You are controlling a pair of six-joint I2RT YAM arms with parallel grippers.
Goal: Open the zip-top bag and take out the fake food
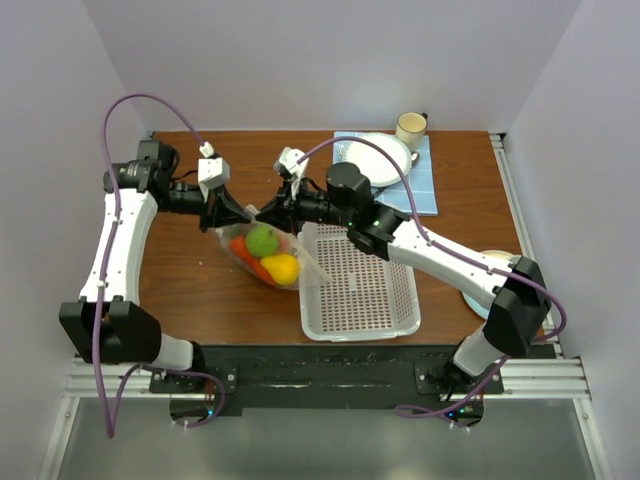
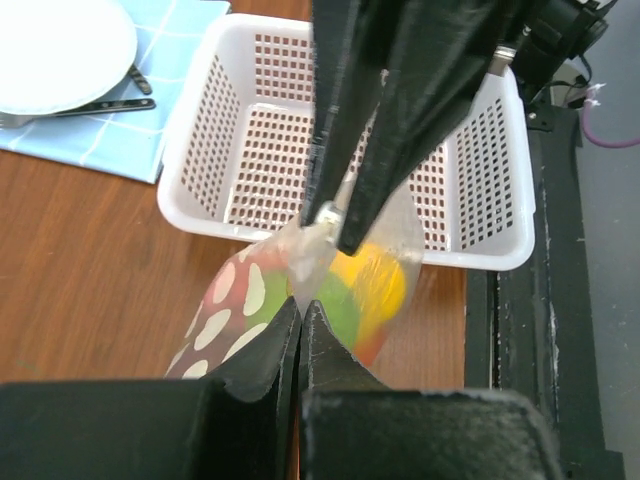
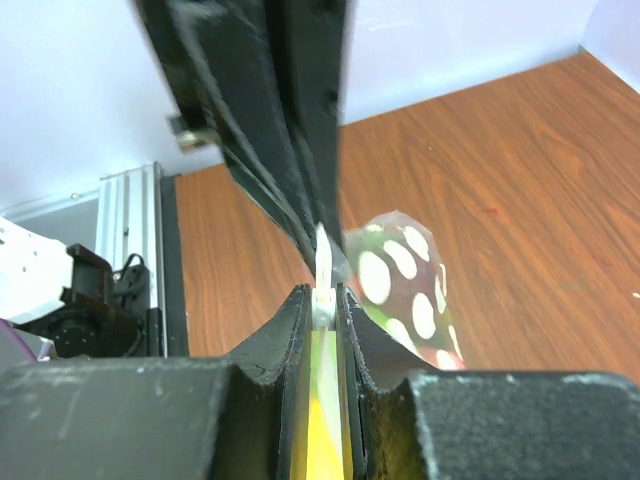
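Note:
I should pull the bag's edge to the left and outward with my left gripper, because my grippers meet at the white zip slider [image 2: 329, 218]. My right gripper should pull the slider toward the basket [image 1: 358, 284] at the same time.
The zip-top bag [image 1: 255, 262], clear with a white-dotted side, hangs just above the table between my two grippers. Fake food shows inside it: a green apple [image 1: 262, 240], a yellow pear [image 1: 282, 268] and an orange carrot [image 1: 244, 252]. My left gripper [image 1: 246, 214] is shut on the bag's top edge, also seen in the left wrist view [image 2: 300, 306]. My right gripper [image 1: 266, 215] faces it, shut on the white zip slider [image 3: 322, 300] at the same edge. The bag's dotted side [image 3: 400, 280] [image 2: 235, 310] hangs below both grippers.
A white perforated basket [image 1: 385, 300] stands right of the bag, touching its lower corner. A white plate [image 1: 375, 158] with cutlery [image 2: 100, 105] lies on a blue cloth [image 1: 425, 190] at the back right, and a mug [image 1: 411, 127] stands behind it. Bare wood lies left of the bag.

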